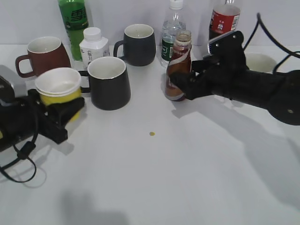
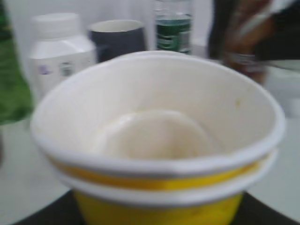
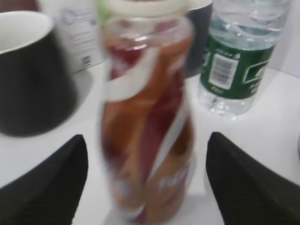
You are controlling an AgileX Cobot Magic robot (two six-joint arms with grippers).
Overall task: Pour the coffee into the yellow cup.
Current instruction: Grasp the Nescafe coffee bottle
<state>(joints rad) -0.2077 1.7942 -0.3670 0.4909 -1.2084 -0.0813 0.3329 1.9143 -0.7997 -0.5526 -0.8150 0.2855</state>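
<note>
The coffee's opening (image 1: 183, 33) is uncapped. The coffee will flow out in a thin brown stream when I tilt it over the yellow cup.
The yellow cup (image 1: 58, 86), white inside with a thick white rim, is held at the left by my left gripper (image 1: 63, 110), which is shut on it. It fills the left wrist view (image 2: 154, 140) and looks empty; the jaws (image 2: 154, 218) show only as dark corners below it. The coffee (image 1: 178, 65), a brown-and-red bottle with a white swirl and no cap, stands upright at centre right. My right gripper (image 1: 180, 86) is open around its lower body. In the right wrist view the bottle (image 3: 145, 131) stands between the two fingers (image 3: 147, 187) with gaps on both sides.
A black mug (image 1: 108, 82) stands right beside the yellow cup. Behind are a dark red mug (image 1: 44, 54), a white pill bottle (image 1: 93, 44), a green bottle (image 1: 73, 23), a dark grey mug (image 1: 139, 43), a water bottle (image 1: 172, 33) and a cola bottle (image 1: 225, 18). A small yellow speck (image 1: 152, 134) lies mid-table.
</note>
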